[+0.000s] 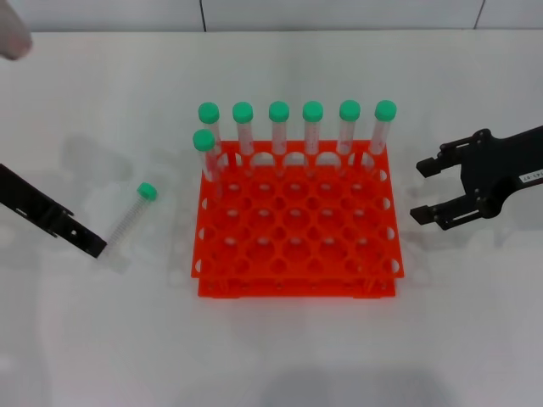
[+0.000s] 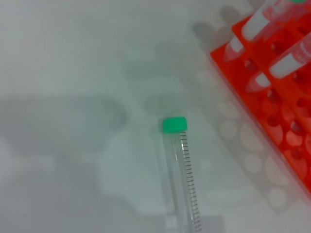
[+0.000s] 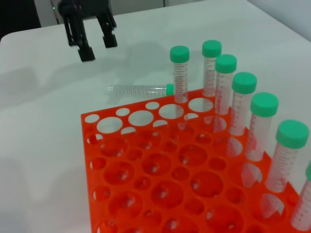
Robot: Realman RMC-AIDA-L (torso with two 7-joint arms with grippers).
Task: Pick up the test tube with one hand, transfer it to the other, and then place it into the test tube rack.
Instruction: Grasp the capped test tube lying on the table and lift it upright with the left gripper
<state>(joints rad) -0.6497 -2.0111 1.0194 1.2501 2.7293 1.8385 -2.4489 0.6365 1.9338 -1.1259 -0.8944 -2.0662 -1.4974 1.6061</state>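
The test tube lying clear [image 1: 131, 214] of the rack leaves me free to keep moving my left gripper toward the test tube's bottom end [image 1: 111, 244], where it should close.
A clear test tube [image 1: 131, 216] with a green cap lies flat on the white table, left of the orange-red rack [image 1: 297, 271]. It also shows in the left wrist view [image 2: 182, 184] and the right wrist view [image 3: 138, 90]. My left gripper [image 1: 92, 242] is raised above the table, short of the tube's bottom end, not holding it. In the right wrist view the left gripper [image 3: 98, 47] is open and empty. My right gripper [image 1: 420, 191], with a white label, is open and empty to the right of the rack. The left wrist view shows the rack's corner [image 2: 272, 111].
Several green-capped tubes [image 1: 313, 127] stand upright along the rack's back rows, also seen in the right wrist view [image 3: 235, 104]. The rack's other holes hold nothing. A blurred pale part of my left arm hangs over the far left corner.
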